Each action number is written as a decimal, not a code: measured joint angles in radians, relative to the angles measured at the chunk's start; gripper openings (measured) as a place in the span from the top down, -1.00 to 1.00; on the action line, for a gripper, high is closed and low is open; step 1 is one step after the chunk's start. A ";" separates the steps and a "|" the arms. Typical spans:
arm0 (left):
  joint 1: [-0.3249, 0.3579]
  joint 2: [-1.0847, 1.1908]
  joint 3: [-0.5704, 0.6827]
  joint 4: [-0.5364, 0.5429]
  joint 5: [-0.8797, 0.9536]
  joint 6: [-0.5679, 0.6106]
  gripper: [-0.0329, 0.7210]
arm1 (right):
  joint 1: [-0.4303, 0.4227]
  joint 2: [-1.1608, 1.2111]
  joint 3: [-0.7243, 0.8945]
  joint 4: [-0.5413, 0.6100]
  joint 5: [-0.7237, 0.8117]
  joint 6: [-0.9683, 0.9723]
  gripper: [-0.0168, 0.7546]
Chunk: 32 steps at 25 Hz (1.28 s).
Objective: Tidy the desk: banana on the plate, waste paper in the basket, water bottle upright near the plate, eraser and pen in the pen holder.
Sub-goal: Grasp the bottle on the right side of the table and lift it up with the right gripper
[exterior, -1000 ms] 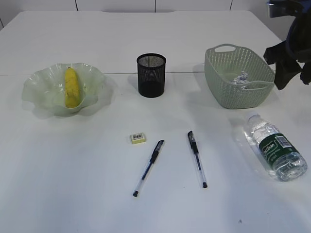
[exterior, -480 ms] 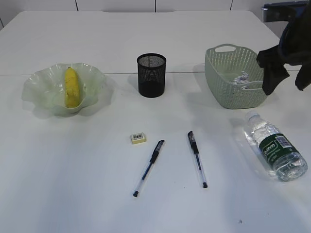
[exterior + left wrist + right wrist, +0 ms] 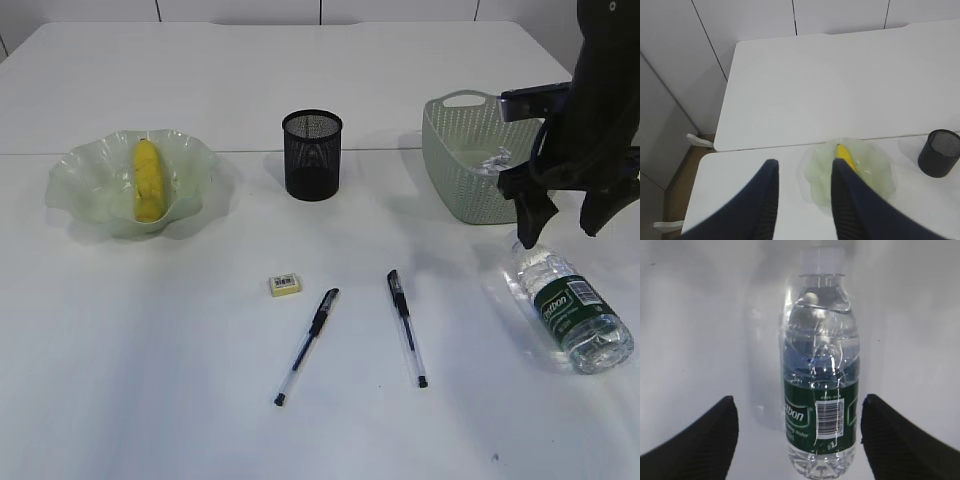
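Note:
I keep lowering my right gripper, with the water bottle (image 3: 573, 309) lengthwise between its open fingers, until they straddle the bottle's clear part (image 3: 537, 264) below the cap, then close.
On the white desk (image 3: 150, 400) the water bottle (image 3: 570, 312) lies on its side at the right, cap toward the basket (image 3: 465, 175). My right gripper (image 3: 558, 236) hangs open just above its cap end. In the right wrist view the bottle (image 3: 820, 380) lies between the wide-apart fingers of my right gripper (image 3: 799, 405), untouched. The waste paper (image 3: 492, 160) sits in the basket. The banana (image 3: 146, 180) lies on the plate (image 3: 80, 185). The eraser (image 3: 284, 284) and two pens (image 3: 307, 345) (image 3: 406, 326) lie in front of the pen holder (image 3: 311, 155). My left gripper (image 3: 804, 170) is open and empty, high up and short of the plate (image 3: 875, 175).
The left wrist view also shows the banana (image 3: 845, 157), the pen holder (image 3: 940, 152), the desk's left edge and the floor beyond it. A second white table stands behind. The basket stands close behind the right arm.
The right arm has come down and to the left toward the bottle's cap end. Its jaws have opened wider. The left gripper has not moved.

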 joint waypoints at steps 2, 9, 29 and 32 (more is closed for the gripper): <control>0.000 0.000 0.000 0.000 0.000 0.000 0.27 | 0.000 0.025 -0.014 -0.013 -0.001 -0.001 -0.52; 0.000 0.000 0.000 -0.004 0.000 0.000 0.27 | 0.000 0.098 -0.061 -0.025 -0.008 -0.002 -0.52; 0.000 -0.008 0.000 -0.004 0.000 0.000 0.27 | -0.021 0.174 -0.085 -0.059 -0.010 -0.002 -0.52; 0.000 -0.008 0.000 -0.004 0.000 0.000 0.27 | -0.026 0.174 -0.085 -0.059 -0.010 -0.002 -0.52</control>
